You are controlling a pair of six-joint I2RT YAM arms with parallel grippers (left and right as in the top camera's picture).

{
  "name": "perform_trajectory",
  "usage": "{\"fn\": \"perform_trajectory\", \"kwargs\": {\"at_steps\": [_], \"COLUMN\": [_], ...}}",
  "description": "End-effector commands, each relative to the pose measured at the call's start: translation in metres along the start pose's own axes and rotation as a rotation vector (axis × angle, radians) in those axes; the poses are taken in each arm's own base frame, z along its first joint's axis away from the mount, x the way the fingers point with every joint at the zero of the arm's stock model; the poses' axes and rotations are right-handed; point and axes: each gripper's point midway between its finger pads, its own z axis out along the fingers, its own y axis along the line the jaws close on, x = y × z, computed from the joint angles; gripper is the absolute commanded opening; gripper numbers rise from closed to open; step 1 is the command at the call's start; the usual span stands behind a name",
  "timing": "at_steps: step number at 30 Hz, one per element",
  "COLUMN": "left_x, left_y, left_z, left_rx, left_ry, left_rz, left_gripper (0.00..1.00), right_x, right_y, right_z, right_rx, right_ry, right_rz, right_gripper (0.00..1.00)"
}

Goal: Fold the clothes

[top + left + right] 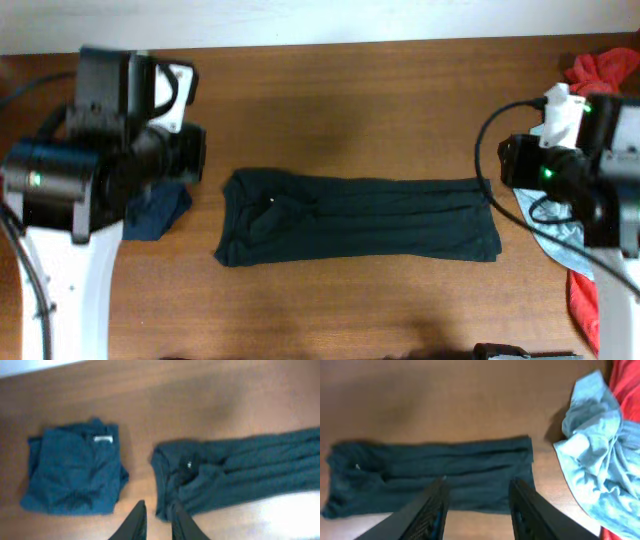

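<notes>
The collar end of the black-navy shirt is wrinkled, with a loose fold (284,207) lying across it. The robot's left gripper should pull the cloth toward the shirt's outer edge (232,188) before it folds any further.
The large black-navy shirt (355,218) lies flat mid-table, folded into a long strip, collar end to the left. In the left wrist view its left end (200,475) lies just ahead of my left gripper (157,509). That gripper's jaws stand a little apart, with a corner of the shirt and bare table showing between them. A folded dark navy garment with a white label (75,475) lies to the left. My right gripper (477,486) hangs open and empty over the near edge of the strip's right end (485,467). Neither gripper touches cloth.
A pale grey-blue garment (595,455) lies crumpled on a red-orange one (626,385) at the table's right edge, partly under the right arm (580,165). The left arm (100,150) covers most of the folded navy garment (160,212) from above.
</notes>
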Motion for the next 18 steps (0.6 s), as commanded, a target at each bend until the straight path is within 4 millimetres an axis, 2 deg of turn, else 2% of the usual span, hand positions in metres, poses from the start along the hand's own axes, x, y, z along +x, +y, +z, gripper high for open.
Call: {"fn": "perform_trajectory", "kwargs": {"at_steps": [1,3,4,7,11,15,18], "left_x": [0.047,0.072,0.083,0.111,0.126,0.137,0.137], "left_y": [-0.019,-0.031,-0.039,-0.071,-0.091,-0.096,-0.100], "left_z": [0.086,0.125,0.140,0.174,0.208,0.239,0.252], "left_rx": [0.089,0.143,0.186,0.368,0.480,0.509,0.536], "left_ry": [0.224,0.276,0.292,0.320,0.294,0.302,0.284], "left_rz": [-0.034,-0.042,-0.049,-0.080,-0.083,-0.043,0.008], "left_gripper": [0.19,0.20,0.24,0.34,0.47,0.47,0.46], "right_x": [0.021,0.037,0.045,0.068,0.079,0.083,0.083], "right_y": [-0.002,-0.005,-0.007,-0.006,-0.001,-0.001,-0.001], "right_z": [0.027,0.042,0.049,0.067,0.085,0.093,0.093], "right_rx": [-0.008,0.004,0.012,0.004,-0.031,-0.033,-0.034], "right_ry": [0.097,0.166,0.205,0.321,0.408,0.438,0.438], "right_rz": [0.077,0.146,0.188,0.261,0.280,0.287,0.281], "right_gripper": [0.63,0.64,0.65,0.67,0.66,0.65,0.65]}}
